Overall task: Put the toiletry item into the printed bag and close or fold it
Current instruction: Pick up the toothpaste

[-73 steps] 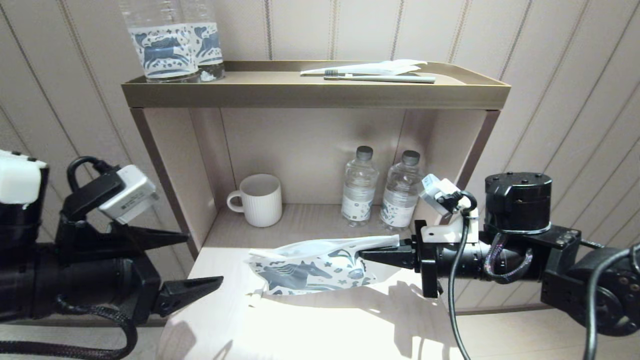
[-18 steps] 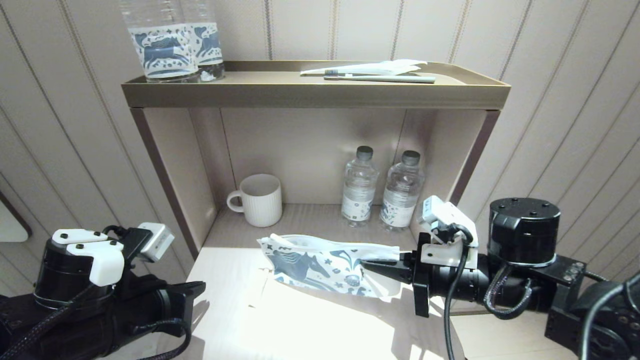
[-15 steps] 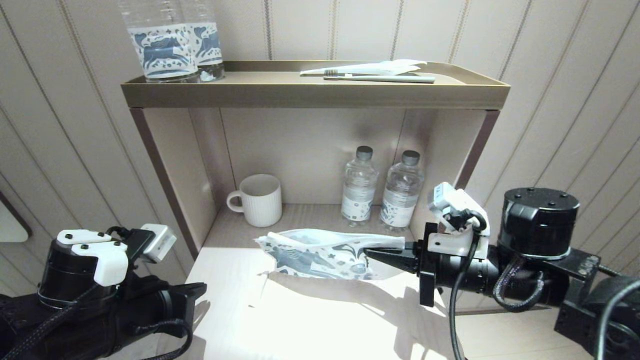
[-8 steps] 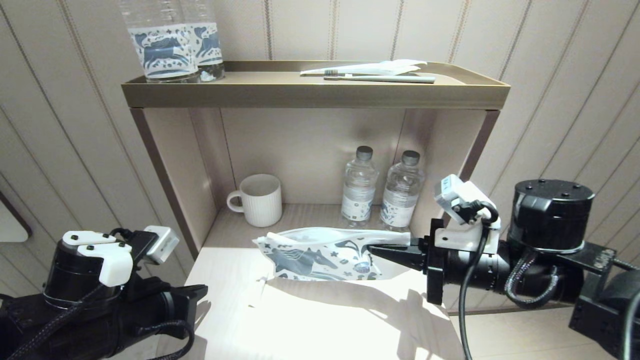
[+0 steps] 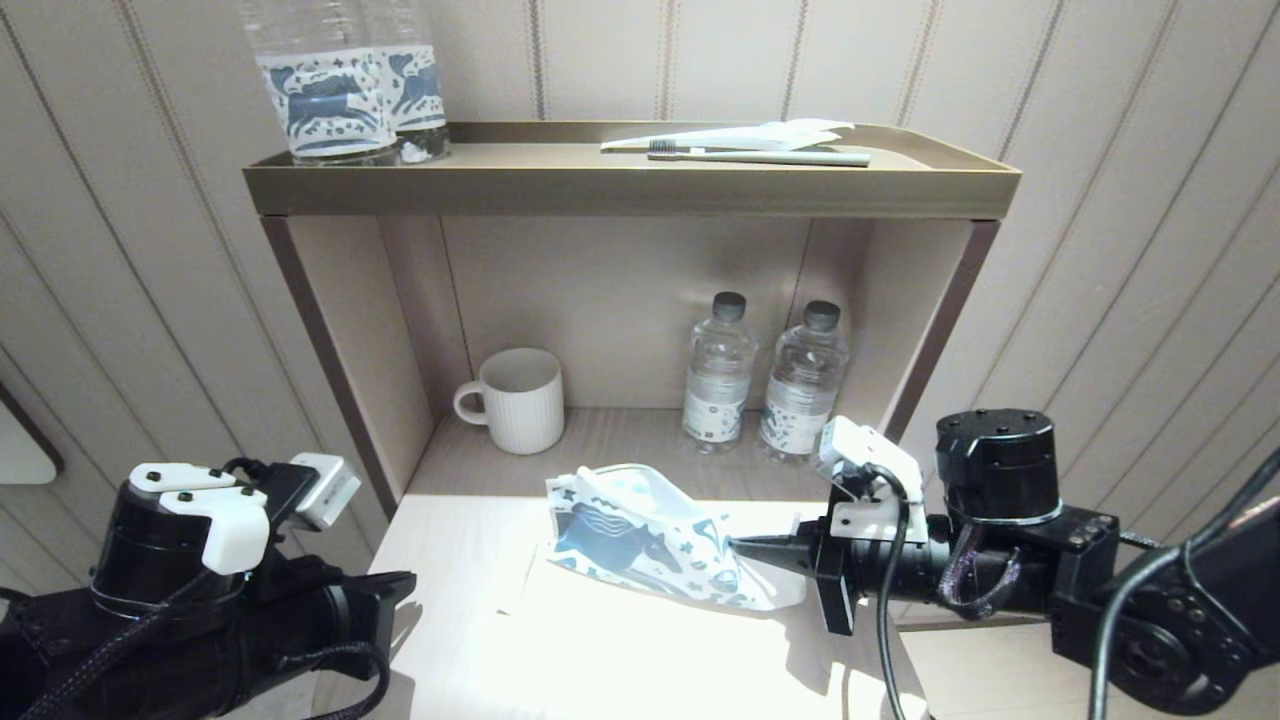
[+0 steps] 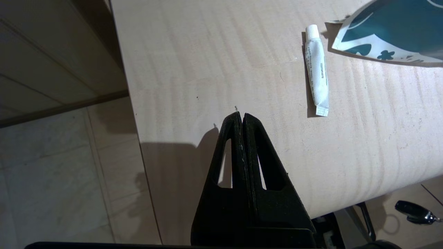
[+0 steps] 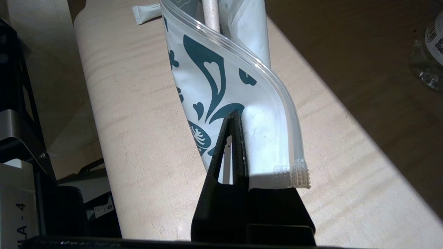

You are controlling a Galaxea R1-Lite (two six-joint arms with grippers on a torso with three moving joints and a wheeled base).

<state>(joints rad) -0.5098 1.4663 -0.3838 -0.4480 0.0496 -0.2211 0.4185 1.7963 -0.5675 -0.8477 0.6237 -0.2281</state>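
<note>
I can see that the printed bag twists from my right gripper to its loose far end, so next I raise the bag and pinch that end with my left gripper.
The printed bag, white with a teal horse, slopes over the light table, its right end pinched in my right gripper, which is shut on it. In the right wrist view the bag twists away from the gripper, its zip strip gaping at the far end, where a pale stick shows inside. A small white tube lies on the table beside the bag's corner. My left gripper is shut and empty, low by the table's front left edge.
The cabinet behind holds a white mug and two water bottles. Its top tray carries a toothbrush, a wrapper and two horse-label bottles. The table's left edge drops to the floor.
My right gripper has dropped and pushed left with the bag, so the bag now bunches and slopes instead of hanging level. The left arm, raised and open earlier, stays lowered and shut.
</note>
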